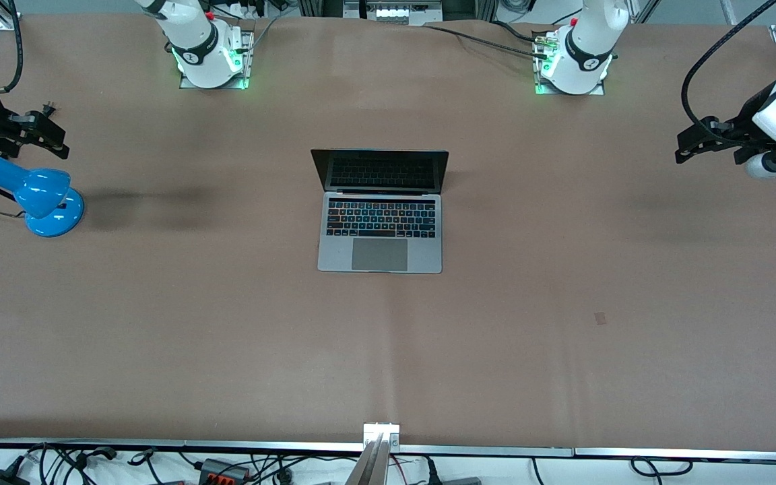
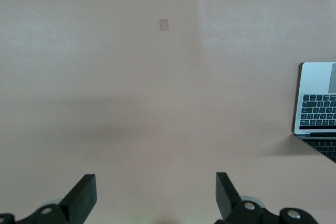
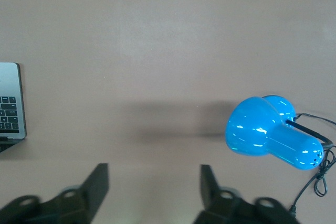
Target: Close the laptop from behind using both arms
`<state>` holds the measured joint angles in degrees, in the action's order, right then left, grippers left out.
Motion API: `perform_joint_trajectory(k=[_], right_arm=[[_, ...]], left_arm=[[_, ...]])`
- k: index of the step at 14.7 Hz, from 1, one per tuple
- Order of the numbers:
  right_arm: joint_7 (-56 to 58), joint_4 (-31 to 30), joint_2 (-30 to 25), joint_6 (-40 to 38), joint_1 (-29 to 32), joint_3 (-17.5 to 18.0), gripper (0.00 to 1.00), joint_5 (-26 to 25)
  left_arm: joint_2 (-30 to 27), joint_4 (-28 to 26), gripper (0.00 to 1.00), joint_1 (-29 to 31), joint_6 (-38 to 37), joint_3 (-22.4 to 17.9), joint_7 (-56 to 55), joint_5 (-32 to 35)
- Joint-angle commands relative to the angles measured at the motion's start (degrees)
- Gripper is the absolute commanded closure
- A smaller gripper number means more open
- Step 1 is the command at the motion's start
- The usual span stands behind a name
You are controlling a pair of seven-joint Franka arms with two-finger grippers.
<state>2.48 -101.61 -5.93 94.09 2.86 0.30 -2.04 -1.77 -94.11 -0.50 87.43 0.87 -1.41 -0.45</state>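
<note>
A hinge runs behind the keyboard, so the dark screen will fold down flat and the laptop's base will stay in place when the robot pushes from behind.
The laptop stands open in the middle of the table, its dark screen upright and its keyboard and trackpad toward the front camera. Its edge shows in the left wrist view and in the right wrist view. My left gripper hangs open and empty over the bare table at the left arm's end, well away from the laptop; it also shows in its wrist view. My right gripper hangs open and empty over the right arm's end, beside the lamp; it also shows in its wrist view.
A blue desk lamp with a black cord stands at the right arm's end of the table and shows in the right wrist view. A small dark patch marks the brown table cover. Cables lie along the front edge.
</note>
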Motion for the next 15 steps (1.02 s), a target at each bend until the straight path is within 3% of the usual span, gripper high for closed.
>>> perform_joint_trajectory(k=[1, 2, 4, 5, 6, 8, 11, 13, 15], right_arm=[[-0.55, -1.57, -1.72, -0.31, 0.22, -0.04, 0.6, 0.9], [-0.55, -1.57, -1.63, -0.31, 0.13, -0.04, 0.7, 0.9], [-0.55, -1.57, -1.72, -0.66, -0.04, 0.05, 0.92, 0.9], [-0.55, -1.31, -1.63, -1.53, -0.13, 0.14, 1.0, 0.9], [-0.55, -1.22, -1.46, -2.06, -0.3, 0.22, 1.0, 0.99], [-0.64, -1.22, -1.46, -2.68, -0.92, 0.23, 1.0, 0.99], [-0.64, -1.31, -1.37, -3.12, -1.53, 0.31, 1.0, 0.99], [-0.64, -1.31, -0.93, -3.74, -1.89, 0.31, 1.0, 1.08], [-0.64, -1.57, 0.03, -5.92, -3.19, 0.31, 1.0, 3.43]], left_arm=[[-0.61, 0.59, 0.0, -0.11, -1.65, -0.17, 0.53, -0.34], [-0.61, 0.59, 0.03, -0.2, -1.91, -0.17, 0.53, -0.34], [-0.95, 0.68, 0.65, -0.29, -4.19, 0.18, 0.1, -0.34], [-0.96, 0.77, 0.79, -0.2, -4.2, 0.18, 0.44, -0.43], [-0.96, 0.86, 0.88, -0.2, -4.37, -0.08, 0.79, -0.6], [-0.96, 0.95, 1.0, -0.12, -5.25, -0.17, 1.49, -0.69], [-0.96, 0.95, 1.0, -0.2, -6.84, -0.08, 1.68, -1.21], [-0.7, 0.86, 1.0, -0.03, -6.84, -0.26, 1.68, -5.33], [-0.69, 0.86, 1.0, -0.11, -6.92, -0.26, 2.28, -5.88]])
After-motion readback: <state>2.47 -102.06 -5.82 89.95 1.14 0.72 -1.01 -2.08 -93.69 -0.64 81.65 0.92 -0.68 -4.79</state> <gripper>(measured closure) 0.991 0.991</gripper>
